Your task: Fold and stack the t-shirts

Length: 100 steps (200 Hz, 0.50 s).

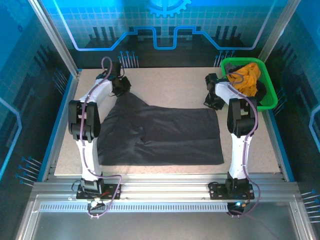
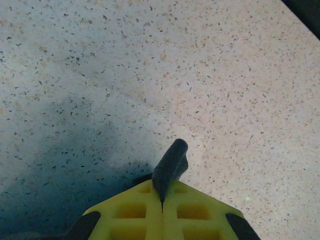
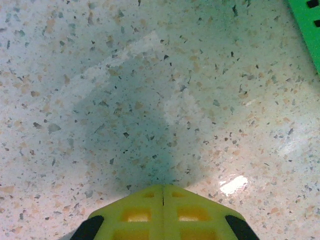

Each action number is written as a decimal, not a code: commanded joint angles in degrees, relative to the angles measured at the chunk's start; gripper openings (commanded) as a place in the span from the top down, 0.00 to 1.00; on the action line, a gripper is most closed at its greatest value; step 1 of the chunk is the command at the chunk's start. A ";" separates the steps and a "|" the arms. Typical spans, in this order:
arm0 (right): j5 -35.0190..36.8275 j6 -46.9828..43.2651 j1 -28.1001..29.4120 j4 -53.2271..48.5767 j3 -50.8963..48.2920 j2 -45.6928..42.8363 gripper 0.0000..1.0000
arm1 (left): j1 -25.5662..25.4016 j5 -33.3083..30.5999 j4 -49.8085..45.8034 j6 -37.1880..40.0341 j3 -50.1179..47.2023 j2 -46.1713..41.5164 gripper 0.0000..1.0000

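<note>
The black t-shirt's far corner (image 1: 131,97) is in my left gripper and the t-shirt's near half lies spread, so I should keep folding until the corner reaches the t-shirt's near edge (image 1: 117,163).
A black t-shirt (image 1: 160,135) lies spread over the middle of the table, and its far left part rises in a peak toward my left gripper (image 1: 120,87). In the left wrist view that gripper (image 2: 162,195) is shut on a fold of the black cloth (image 2: 171,162), which sticks out past the yellow fingertips above bare table. My right gripper (image 1: 213,103) hangs just beyond the shirt's far right corner. Its jaws (image 3: 163,190) are shut on the edge of that corner, and the right wrist view shows speckled table ahead. An orange t-shirt (image 1: 246,77) lies bunched in the green basket.
The green plastic basket (image 1: 267,97) stands at the far right corner of the table, and its rim (image 3: 306,25) shows at the top right of the right wrist view. Bare speckled tabletop (image 1: 170,87) stretches between the two grippers at the back.
</note>
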 commanded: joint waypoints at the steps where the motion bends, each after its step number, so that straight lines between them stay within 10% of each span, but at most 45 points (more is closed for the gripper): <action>1: -0.49 -1.61 -0.21 2.30 -2.28 -4.35 1.00 | -0.14 0.99 -2.31 0.09 -1.47 -4.96 1.00; 100: -6.56 -8.68 0.72 11.98 -17.06 -19.98 1.00 | -0.79 -5.40 -13.56 -4.06 -23.01 -32.73 1.00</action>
